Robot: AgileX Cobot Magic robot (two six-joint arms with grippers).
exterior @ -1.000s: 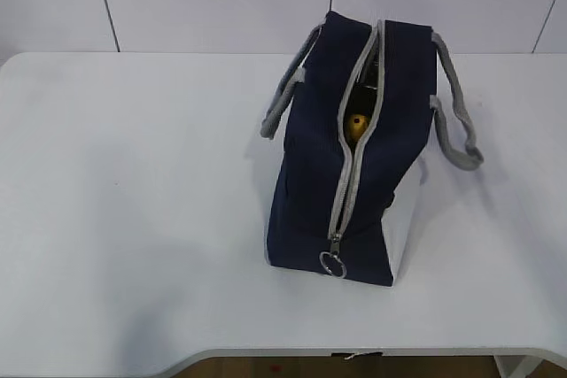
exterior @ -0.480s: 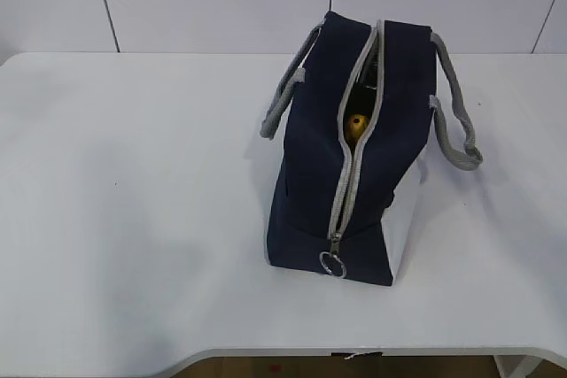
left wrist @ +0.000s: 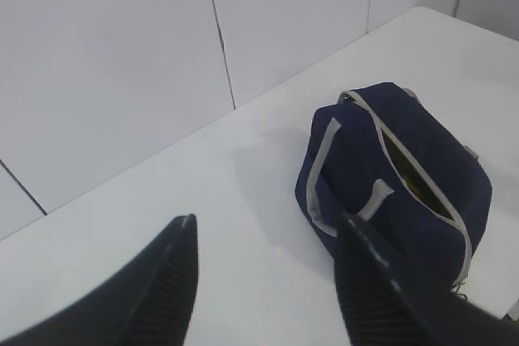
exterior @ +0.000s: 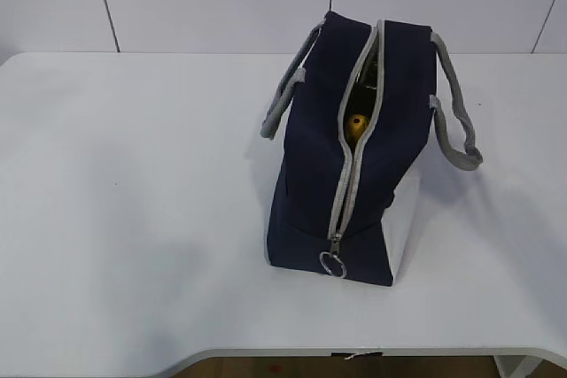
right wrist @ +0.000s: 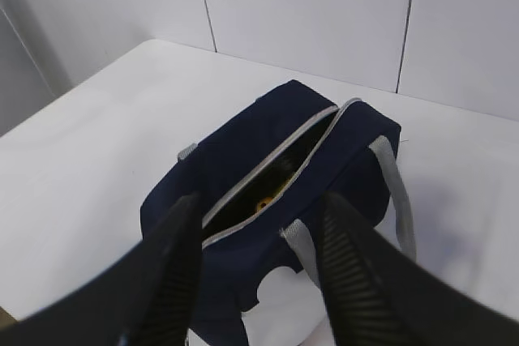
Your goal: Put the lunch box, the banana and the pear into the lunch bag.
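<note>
The grey zipper (exterior: pixel 342 199) will close behind the ring pull when I pull the ring pull toward the zipper's far end, because the zipper's slit (exterior: pixel 361 99) is wide open past the ring pull.
The navy lunch bag (exterior: pixel 363 148) stands on the white table, its grey zipper part open along the top and its ring pull (exterior: pixel 332 264) at the near end. Through the slit a yellow fruit (exterior: pixel 355 123) shows inside; I cannot tell whether it is the pear or the banana. It also shows in the right wrist view (right wrist: pixel 263 200). The lunch box is hidden. My left gripper (left wrist: pixel 263 228) is open and empty, high above the table left of the bag (left wrist: pixel 397 176). My right gripper (right wrist: pixel 261 204) is open and empty, above the bag (right wrist: pixel 276 192). Neither gripper shows in the exterior view.
The bag's grey strap handles (exterior: pixel 456 112) hang out to both sides. The white table (exterior: pixel 133 183) reaches to a tiled wall at the back and its front edge (exterior: pixel 266 356) is near the bag's end.
</note>
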